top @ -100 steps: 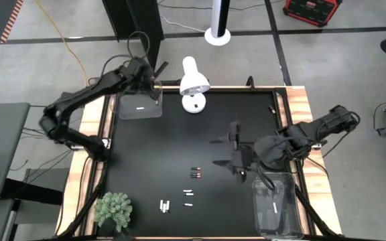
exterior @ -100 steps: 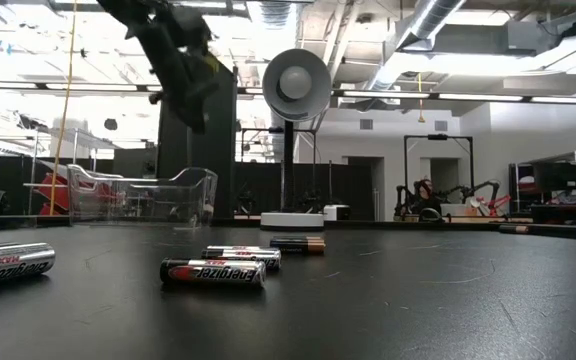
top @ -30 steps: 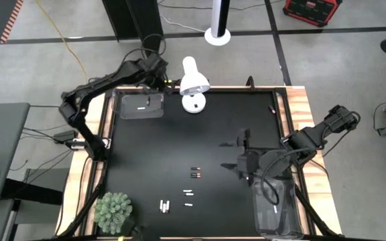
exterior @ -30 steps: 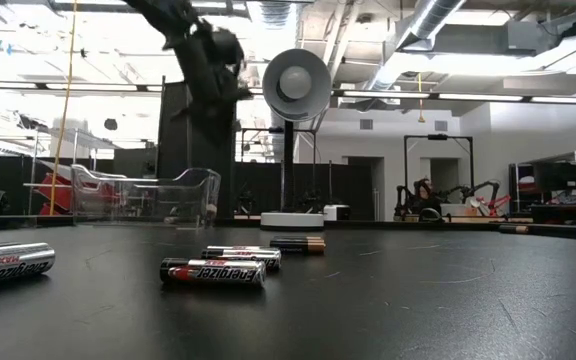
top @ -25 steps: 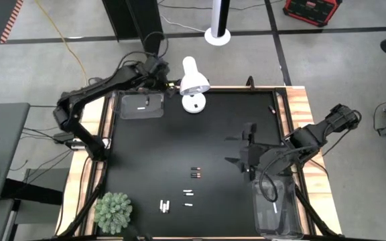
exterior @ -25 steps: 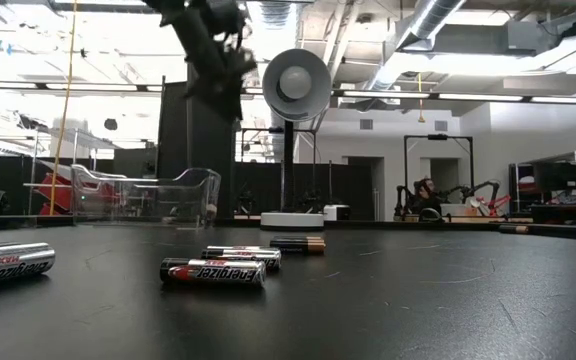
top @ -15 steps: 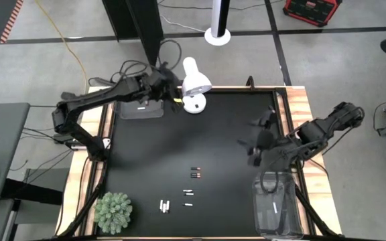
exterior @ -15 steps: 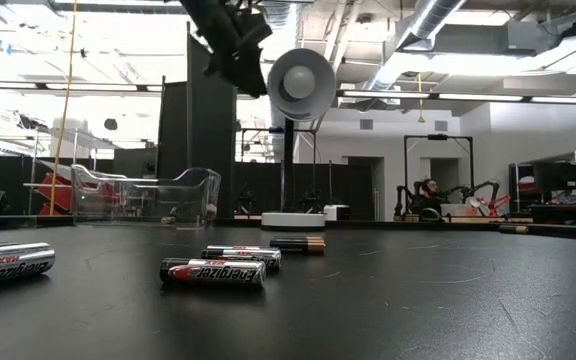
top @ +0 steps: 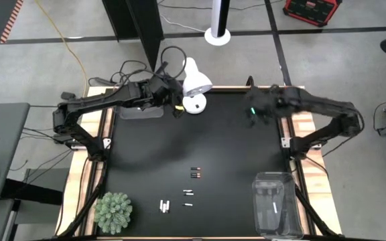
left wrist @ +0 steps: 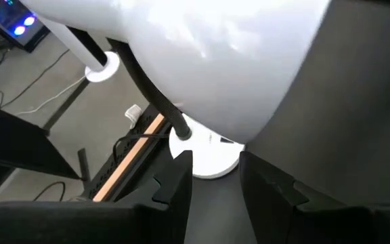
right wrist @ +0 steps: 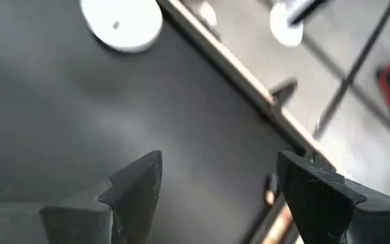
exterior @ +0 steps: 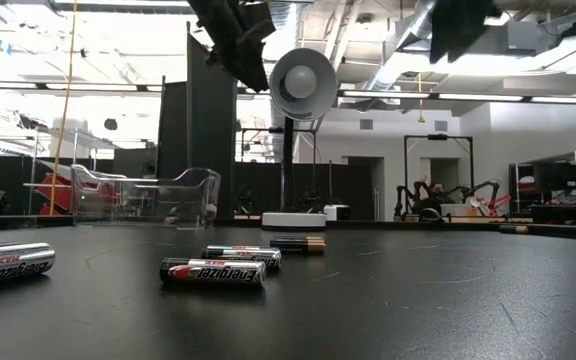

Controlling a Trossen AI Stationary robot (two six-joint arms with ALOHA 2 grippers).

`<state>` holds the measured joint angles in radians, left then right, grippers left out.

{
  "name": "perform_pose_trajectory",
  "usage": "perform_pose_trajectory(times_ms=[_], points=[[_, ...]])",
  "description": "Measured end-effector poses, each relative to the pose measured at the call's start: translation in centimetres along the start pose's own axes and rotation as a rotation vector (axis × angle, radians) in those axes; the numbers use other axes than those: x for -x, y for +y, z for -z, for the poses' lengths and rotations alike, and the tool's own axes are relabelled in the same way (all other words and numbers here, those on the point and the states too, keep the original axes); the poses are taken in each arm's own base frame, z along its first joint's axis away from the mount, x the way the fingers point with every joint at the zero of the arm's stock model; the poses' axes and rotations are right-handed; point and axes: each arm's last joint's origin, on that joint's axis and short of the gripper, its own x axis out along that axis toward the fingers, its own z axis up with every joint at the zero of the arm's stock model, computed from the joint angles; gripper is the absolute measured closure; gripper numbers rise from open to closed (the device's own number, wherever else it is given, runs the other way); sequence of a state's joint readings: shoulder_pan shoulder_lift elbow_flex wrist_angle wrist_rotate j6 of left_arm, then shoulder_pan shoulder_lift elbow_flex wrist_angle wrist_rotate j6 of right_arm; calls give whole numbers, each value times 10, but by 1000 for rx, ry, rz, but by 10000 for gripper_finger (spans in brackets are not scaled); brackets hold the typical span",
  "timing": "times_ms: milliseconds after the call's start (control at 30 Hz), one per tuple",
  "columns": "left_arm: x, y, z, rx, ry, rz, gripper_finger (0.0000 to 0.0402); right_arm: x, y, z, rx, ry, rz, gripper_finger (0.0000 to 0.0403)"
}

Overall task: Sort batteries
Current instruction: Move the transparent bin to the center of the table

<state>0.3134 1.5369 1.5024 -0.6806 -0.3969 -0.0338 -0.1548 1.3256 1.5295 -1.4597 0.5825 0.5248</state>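
Next, I bring the clear bin with the white label [top: 277,206] inward by its far rim [top: 273,175] with my right gripper, since it's across the mat from my left gripper.
Several loose batteries lie on their sides on the black mat: a dark pair [top: 194,173], light ones [top: 188,194] and a group [top: 164,205]. In the low view they show as a dark battery [exterior: 213,271], others [exterior: 243,254] and a silver one [exterior: 13,260]. My left gripper [top: 175,102] [left wrist: 215,169] is open and empty, raised beside the white lamp, past the left clear bin [top: 139,111]. My right gripper [top: 250,110] [right wrist: 219,176] is open and empty, high over the mat's far right part. The right clear bin [top: 275,204] holds a white battery [top: 274,208].
A white desk lamp [top: 194,84] stands at the far edge, its shade [left wrist: 202,61] close in front of my left fingers. A green potted plant [top: 113,210] sits at the near left corner. Wooden rails [top: 299,110] border the mat. Bare mat lies between lamp and batteries.
My left gripper has moved from above the left bin toward the table's right, ending beside the lamp. My right arm has swung fast from beside the right bin toward the far edge and risen. The batteries have stayed where they were.
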Motion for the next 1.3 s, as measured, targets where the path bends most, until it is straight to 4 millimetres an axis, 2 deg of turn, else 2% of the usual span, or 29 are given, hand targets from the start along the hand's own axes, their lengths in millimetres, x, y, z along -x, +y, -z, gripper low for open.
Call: perform_pose_trajectory(times_ms=[200, 333, 500, 667, 1000, 1133, 1300], points=[[5, 2, 0, -1, -5, 0, 285, -66, -34, -28, -59, 278, -1, 100], [6, 0, 0, -13, -5, 6, 285, -114, -59, -37, -107, 443, 10, 114], [8, -3, 2, -42, 14, 14, 285, -163, -90, -34, -185, 649, 45, 146], [8, -4, 6, -66, 46, 16, 285, -203, -109, -26, -224, 818, 30, 206], [18, 0, 6, -76, 33, 17, 285, -261, -116, -11, -204, 1031, -10, 385], [30, 6, 10, -65, -8, 20, 285, -277, -122, -3, -232, 1094, -61, 391], [48, 14, 25, -35, -67, 23, 285, -277, -140, 0, -322, 1095, -107, 399]])
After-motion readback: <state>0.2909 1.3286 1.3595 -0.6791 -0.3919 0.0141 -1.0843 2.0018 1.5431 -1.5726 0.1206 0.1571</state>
